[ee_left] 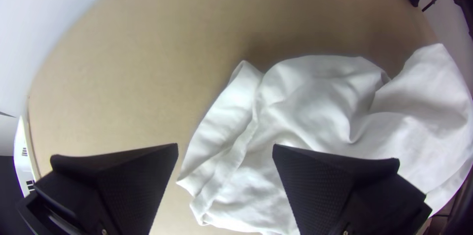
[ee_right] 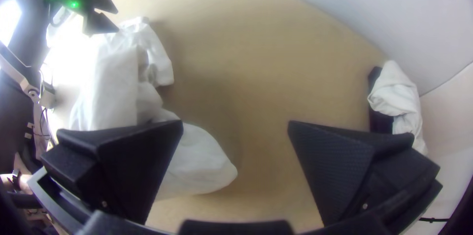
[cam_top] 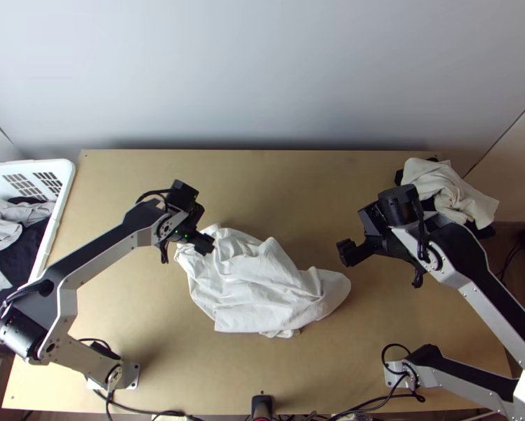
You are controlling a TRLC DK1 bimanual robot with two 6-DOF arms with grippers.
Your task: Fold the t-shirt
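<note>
The white t-shirt (cam_top: 262,288) lies in loose, heaped folds (cam_top: 280,265), so it will fall open into a wide, sagging sheet when the robot lifts and spreads it.
In the top view my left gripper (cam_top: 208,219) is over the upper left part of the white t-shirt (cam_top: 262,284), which lies bunched and wrinkled in the middle of the table. The left wrist view has the left gripper (ee_left: 225,147) open above an edge of the cloth (ee_left: 315,102). My right gripper (cam_top: 354,242) is to the right of the t-shirt, apart from it. Its fingers stand wide apart in the right wrist view, where the right gripper (ee_right: 235,124) is open, with the shirt's rounded end (ee_right: 202,166) near one finger.
At the left edge stands a white basket (cam_top: 67,184) with grey and dark clothes inside. A pile of white and black cloth (cam_top: 448,189) lies at the table's far right corner, behind the right arm. Cables run along the near edge.
</note>
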